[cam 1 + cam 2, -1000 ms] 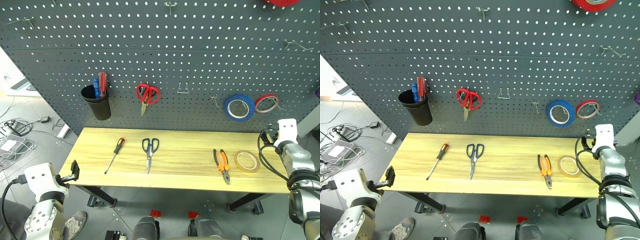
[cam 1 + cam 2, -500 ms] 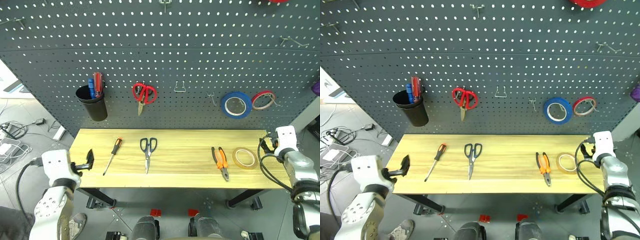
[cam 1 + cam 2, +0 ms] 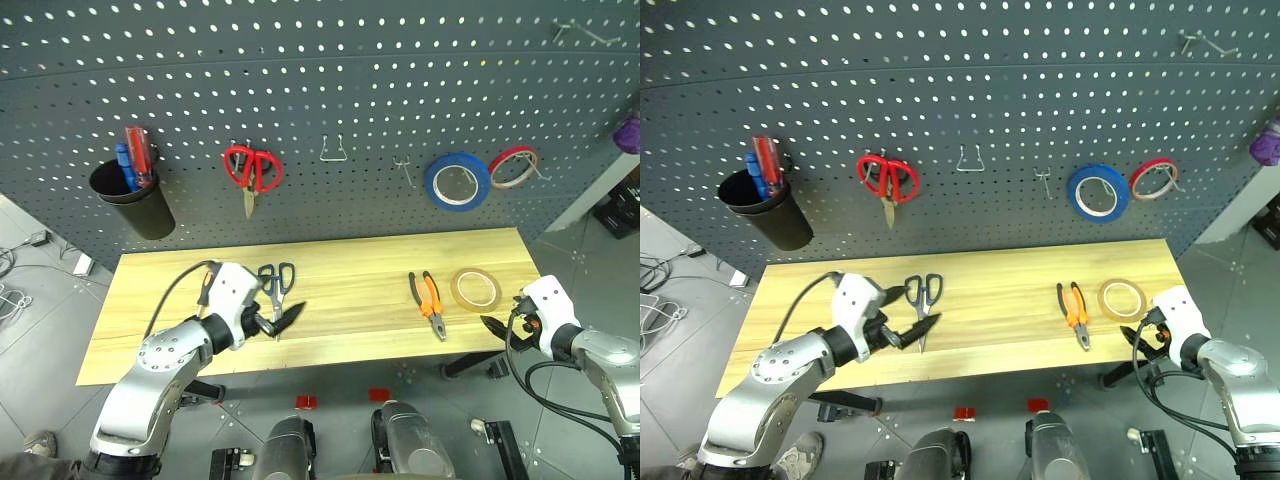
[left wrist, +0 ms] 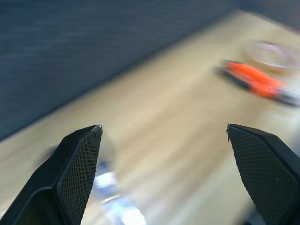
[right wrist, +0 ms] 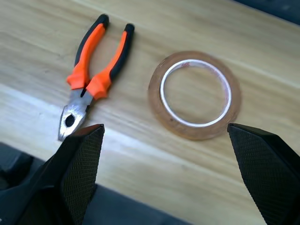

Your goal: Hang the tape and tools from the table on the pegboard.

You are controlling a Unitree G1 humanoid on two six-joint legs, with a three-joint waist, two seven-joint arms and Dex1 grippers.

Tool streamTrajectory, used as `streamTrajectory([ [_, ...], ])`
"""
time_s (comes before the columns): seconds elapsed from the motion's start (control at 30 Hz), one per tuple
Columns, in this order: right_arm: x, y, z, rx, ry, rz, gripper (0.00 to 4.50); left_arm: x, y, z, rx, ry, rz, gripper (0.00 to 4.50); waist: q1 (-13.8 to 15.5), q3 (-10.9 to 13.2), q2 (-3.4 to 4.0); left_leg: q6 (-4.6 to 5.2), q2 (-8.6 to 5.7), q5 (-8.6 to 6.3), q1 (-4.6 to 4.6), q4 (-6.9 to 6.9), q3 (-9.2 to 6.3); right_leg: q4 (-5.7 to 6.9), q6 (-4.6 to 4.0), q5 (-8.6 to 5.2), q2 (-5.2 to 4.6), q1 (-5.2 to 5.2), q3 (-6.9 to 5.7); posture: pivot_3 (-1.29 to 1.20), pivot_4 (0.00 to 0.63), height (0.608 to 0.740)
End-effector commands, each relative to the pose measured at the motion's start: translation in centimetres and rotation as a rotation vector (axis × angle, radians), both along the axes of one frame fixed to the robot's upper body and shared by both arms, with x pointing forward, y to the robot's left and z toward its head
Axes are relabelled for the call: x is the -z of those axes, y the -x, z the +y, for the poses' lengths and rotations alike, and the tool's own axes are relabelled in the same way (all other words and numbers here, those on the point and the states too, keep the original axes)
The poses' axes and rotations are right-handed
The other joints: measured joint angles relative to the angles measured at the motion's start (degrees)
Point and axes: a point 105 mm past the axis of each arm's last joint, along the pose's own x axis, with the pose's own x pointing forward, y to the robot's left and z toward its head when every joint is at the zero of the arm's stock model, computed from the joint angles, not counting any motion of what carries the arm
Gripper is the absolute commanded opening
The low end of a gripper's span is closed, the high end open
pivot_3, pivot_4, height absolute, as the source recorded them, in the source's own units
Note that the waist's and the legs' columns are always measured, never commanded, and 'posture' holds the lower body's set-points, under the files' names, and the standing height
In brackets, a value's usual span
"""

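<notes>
My gripper is going to carry the loops of the dark-handled scissors (image 3: 277,279) to where hook tips (image 3: 241,143) stick up past the red scissors, so the dark-handled scissors should hang in front with their blades down.
The tan tape (image 3: 476,288) lies flat near the right end of the wooden table (image 3: 350,265), with the orange-black pliers (image 3: 427,301) just left of it. Both also show in the right wrist view: tape (image 5: 194,95), pliers (image 5: 96,70). My right gripper (image 3: 495,326) hangs open at the table's front edge, short of the tape. The dark-handled scissors (image 3: 276,277) lie left of centre. My left gripper (image 3: 281,319) is open over their blades, empty. The left arm hides the screwdriver. The pegboard (image 3: 320,90) rises behind the table.
On the pegboard hang a black cup (image 3: 135,205) with red and blue screwdrivers, red scissors (image 3: 250,170), a blue roll (image 3: 456,180) and a thin red roll (image 3: 512,167). Bare hooks (image 3: 333,150) sit between the red scissors and the blue roll.
The camera has tilted down and turned. My left arm swung in from beyond the table's left end to over the scissors. My right gripper sank toward the front edge by the tape. Both stay open.
</notes>
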Motion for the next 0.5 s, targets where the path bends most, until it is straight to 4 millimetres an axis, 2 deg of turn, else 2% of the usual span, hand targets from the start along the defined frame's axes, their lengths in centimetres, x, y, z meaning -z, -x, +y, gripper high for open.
streamTrajectory([
  [0.03, -0.8, -1.5, 0.7, -0.01, 0.041, -0.009, 4.5, -1.2, 0.5, -1.6, 0.152, -0.008, -0.012, 4.49, -0.6, 0.7, -0.02, 0.02, 0.02, 0.02, -0.14, 0.0, 0.0, -0.01, -0.02, 0.05, 0.02, -0.14, -0.01, -0.38, 0.303, 0.74],
  [0.2, 0.1, -4.3, 1.8, -0.034, 0.067, 0.021, 4.5, -1.8, 0.8, -2.9, 0.27, -0.013, 0.004, 4.49, -1.5, 2.0, -0.14, 0.06, 0.0, 0.03, -0.37, 0.05, 0.01, 0.0, 0.04, 0.15, 0.03, -0.34, -0.01, -0.36, 0.311, 0.74],
  [0.3, 1.5, -6.1, 2.0, -0.032, 0.118, 0.063, 4.5, -1.7, 1.0, -3.1, 0.293, -0.029, 0.008, 4.49, -1.5, 2.5, -0.32, 0.07, 0.06, 0.02, -0.43, -0.03, 0.01, -0.09, 0.0, 0.1, 0.08, -0.38, -0.04, -0.34, 0.302, 0.74],
  [0.5, 3.3, -7.7, 2.1, -0.053, 0.152, 0.137, 4.5, -1.2, 2.1, -2.3, 0.283, -0.059, 0.027, 4.49, -1.2, 2.7, -0.32, 0.03, 0.06, 0.05, -0.54, 0.04, 0.05, -0.08, 0.01, 0.11, 0.01, -0.44, -0.07, -0.3, 0.282, 0.74],
])
